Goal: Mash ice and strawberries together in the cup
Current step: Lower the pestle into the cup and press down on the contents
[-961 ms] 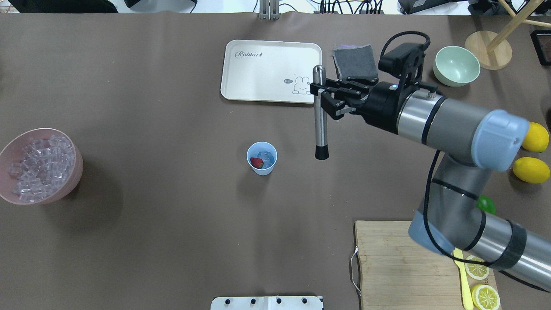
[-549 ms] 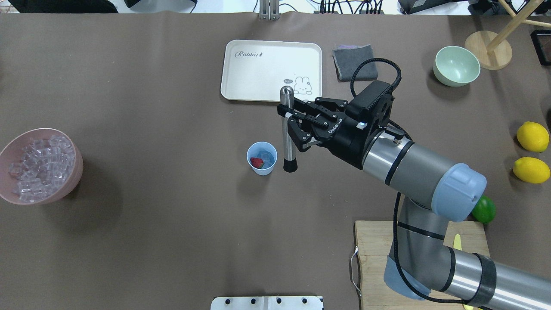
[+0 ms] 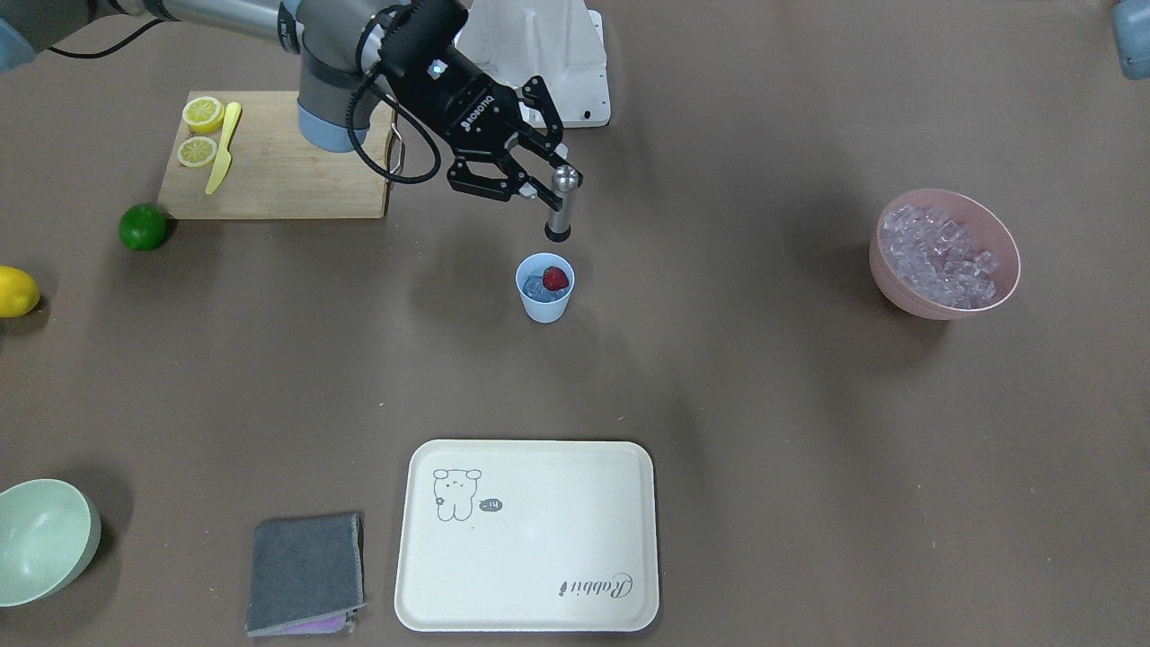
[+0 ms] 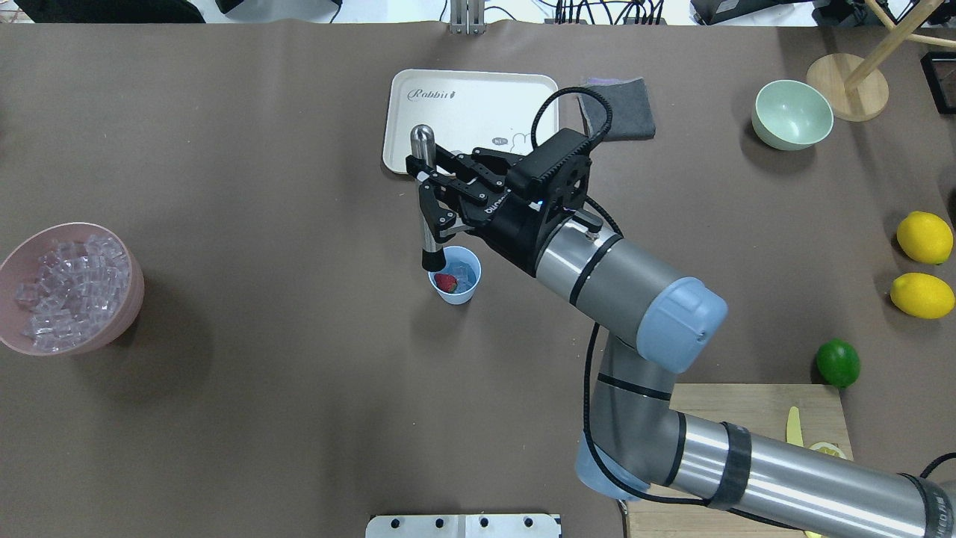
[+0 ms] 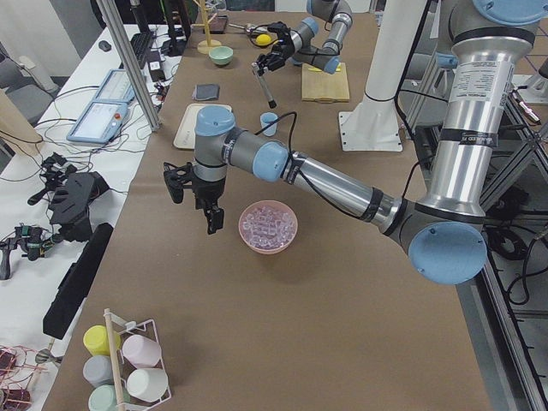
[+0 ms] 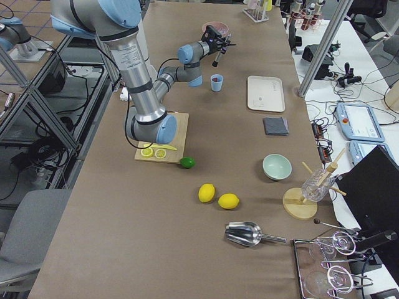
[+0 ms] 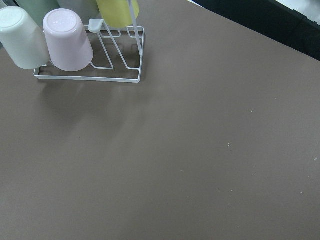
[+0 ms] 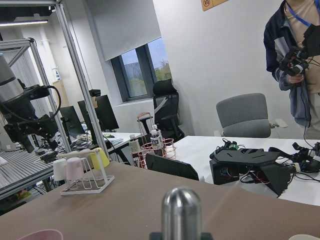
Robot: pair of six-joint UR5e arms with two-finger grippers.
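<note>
The muddler's black tip hangs above the cup's rim toward the pink bowl, so next my right gripper brings it back over the cup's opening before lowering it.
The light blue cup stands mid-table, with the red strawberry and clear ice inside it. My right gripper is shut on a silver muddler with a black tip, held nearly upright. The tip hangs just above the cup's rim on the tray side. From the front, the cup, strawberry and right gripper show the same. My left gripper hovers beside the pink bowl at the table's left end; it is wide open.
A pink bowl full of ice sits far left. A cream tray and grey cloth lie at the back. At the right are a green bowl, two lemons, a lime and a cutting board.
My right arm has swung left with the muddler, from the tray's right edge to over the cup. The cup and its contents have not moved.
</note>
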